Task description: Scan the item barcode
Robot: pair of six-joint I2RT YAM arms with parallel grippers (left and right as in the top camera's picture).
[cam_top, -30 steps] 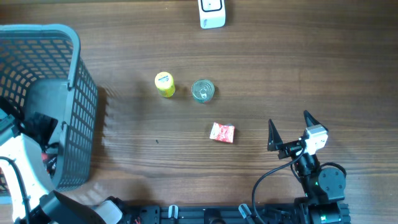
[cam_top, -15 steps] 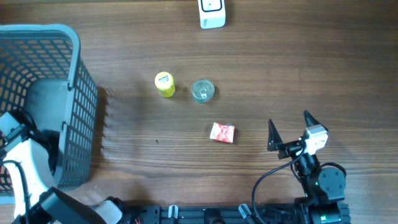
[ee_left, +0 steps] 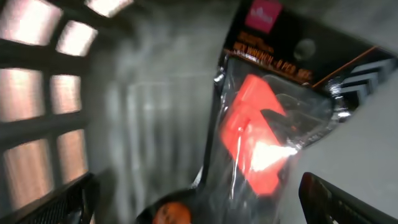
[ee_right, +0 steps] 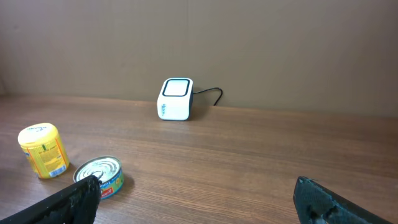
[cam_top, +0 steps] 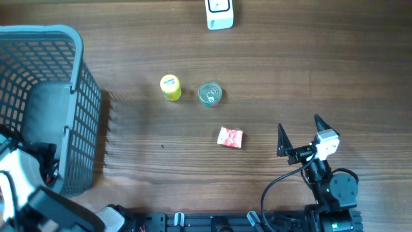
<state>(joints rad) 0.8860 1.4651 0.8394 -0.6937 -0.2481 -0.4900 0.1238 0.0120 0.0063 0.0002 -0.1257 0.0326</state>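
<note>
The orange-red item (ee_left: 256, 134) is between the left gripper's spread fingers and clear of the basket's side, so the robot should keep lowering them until they close across the blister pack (ee_left: 261, 171).
My left gripper (ee_left: 199, 208) is open inside the grey basket (cam_top: 84, 96), its fingertips (ee_left: 68, 202) wide apart. Between and just beyond them lies a clear blister pack (ee_left: 273, 106) with an orange-red item on a black card. The view is blurred, and nothing is gripped. In the overhead view the left arm (cam_top: 18, 173) shows, at the basket's near end. The white barcode scanner (cam_top: 219, 13) (ee_right: 176, 98) stands at the table's far edge. My right gripper (cam_top: 299, 135) (ee_right: 199, 211) is open above the table at the near right, empty.
On the table are a yellow can (cam_top: 170, 87) (ee_right: 42, 150), a flat tin (cam_top: 210, 94) (ee_right: 99, 176) and a red packet (cam_top: 230, 137). The basket's mesh wall (ee_left: 43, 93) stands close on the left gripper's left side.
The left arm has shifted inside the basket toward the near left corner. The right arm and the table items have not moved.
</note>
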